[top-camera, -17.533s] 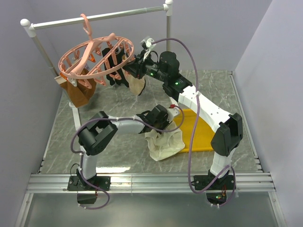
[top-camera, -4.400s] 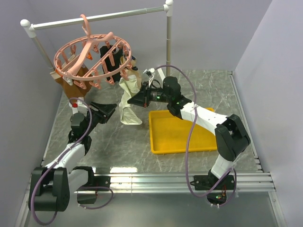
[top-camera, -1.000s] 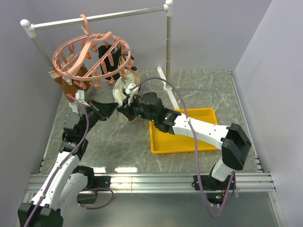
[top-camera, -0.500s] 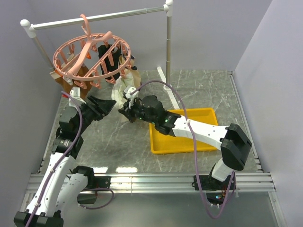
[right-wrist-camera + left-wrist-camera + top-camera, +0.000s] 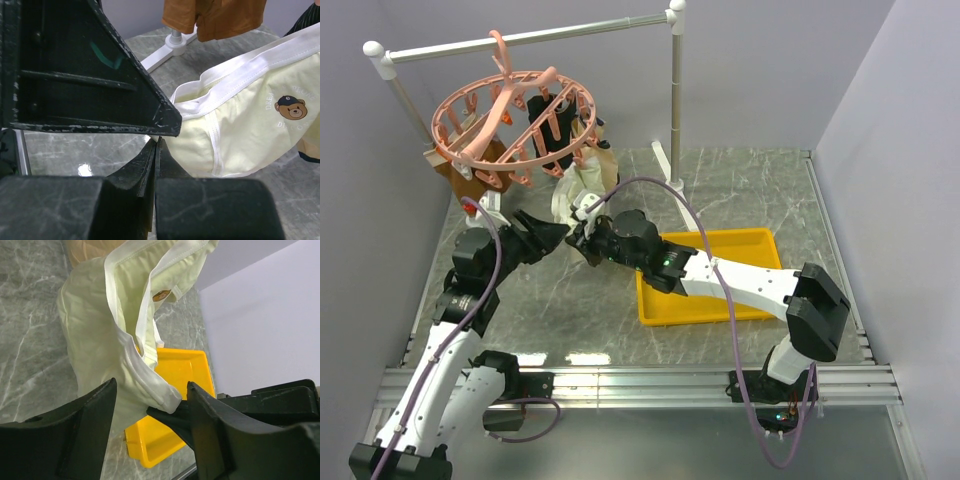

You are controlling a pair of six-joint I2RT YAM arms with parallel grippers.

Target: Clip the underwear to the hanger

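Note:
The end of the underwear's waistband (image 5: pixel 171 398) is pinched in my right gripper, so next my left gripper takes over that end while my right gripper gets a new grip on the waistband further (image 5: pixel 220 97) along.
The salmon-pink hanger (image 5: pixel 510 112) hangs by its hook from the rail at the back left. The cream underwear (image 5: pixel 582 190) droops below the hanger's right side; I cannot tell which clip holds it. My right gripper (image 5: pixel 576 237) is shut on the underwear's lowest corner (image 5: pixel 172 401). In the right wrist view its fingers (image 5: pixel 165 165) meet at the fabric's edge, with the bear-print underwear (image 5: pixel 250 125) beyond. My left gripper (image 5: pixel 553 232) is open, its fingers (image 5: pixel 85 430) on either side of that pinched corner and apart from the fabric.
A yellow tray (image 5: pixel 740 290) lies on the marble table right of centre, under the right arm. Brown (image 5: pixel 450 172), black (image 5: pixel 545 135) and tan (image 5: pixel 607 165) garments hang from the hanger. The white-and-grey rail (image 5: pixel 520 37) and its post (image 5: pixel 674 100) stand behind.
My left gripper has opened from nearly shut and moved left, up to the underwear's low corner. My right gripper is now shut on that corner.

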